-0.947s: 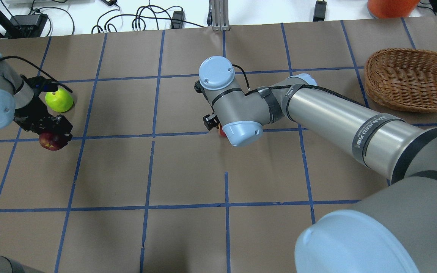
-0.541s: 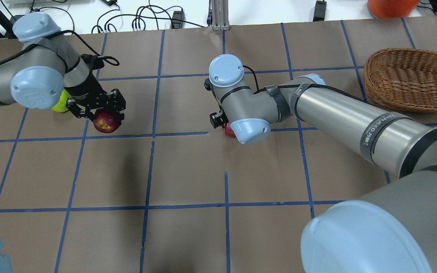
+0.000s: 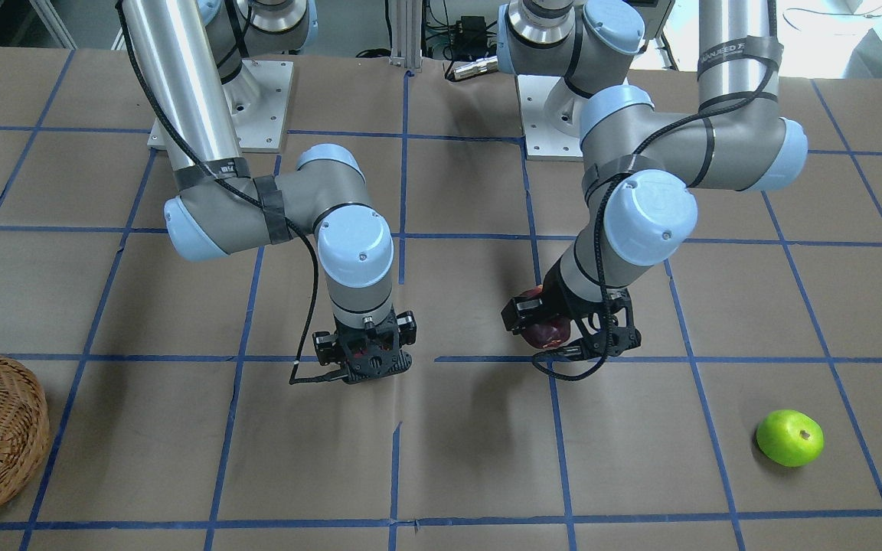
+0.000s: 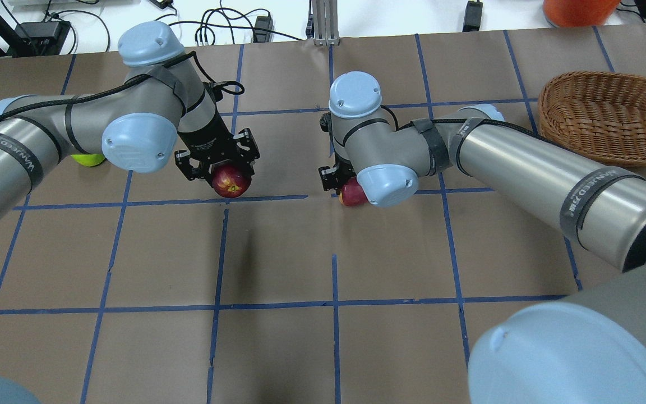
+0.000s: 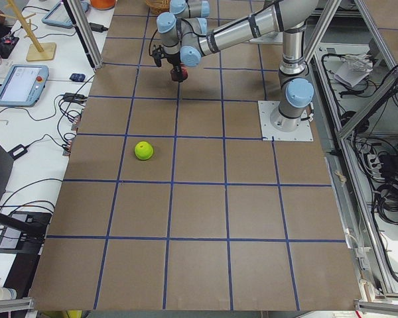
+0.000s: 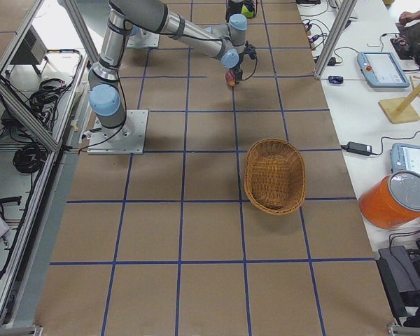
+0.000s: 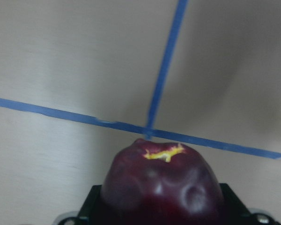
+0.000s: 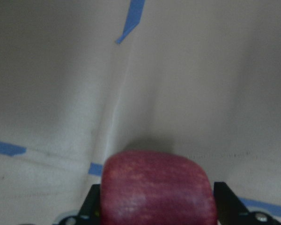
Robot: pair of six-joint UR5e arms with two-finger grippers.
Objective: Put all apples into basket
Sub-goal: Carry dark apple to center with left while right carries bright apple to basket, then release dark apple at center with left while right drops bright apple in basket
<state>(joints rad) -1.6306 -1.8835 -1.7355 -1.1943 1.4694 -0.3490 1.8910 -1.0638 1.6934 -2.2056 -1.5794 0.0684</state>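
My left gripper is far from the basket, which stands past my right gripper, so it should set the dark red apple down midway for my right gripper.
My left gripper [image 4: 226,177] is shut on a dark red apple with a yellow patch [image 4: 232,183] and holds it above the table left of centre. The same apple fills the left wrist view [image 7: 163,187] and shows in the front view [image 3: 549,331]. My right gripper [image 4: 341,188] is shut on a plain red apple [image 4: 350,194], mostly hidden under the wrist and seen close in the right wrist view [image 8: 157,187]. The green apple [image 3: 790,438] lies alone on the table, half hidden behind my left arm in the overhead view [image 4: 88,160]. The wicker basket [image 4: 609,118] stands at the far right and holds nothing.
The table is brown paper with a blue tape grid. Cables and power bricks [image 4: 211,31] lie past the far edge, and an orange container [image 4: 578,11] stands beyond the basket. Both arm bases [image 3: 219,115] stand at the robot's side of the table.
My left arm has swung right with the dark red apple, from beside the green apple toward the table's middle. My right arm has shifted a little right with its red apple.
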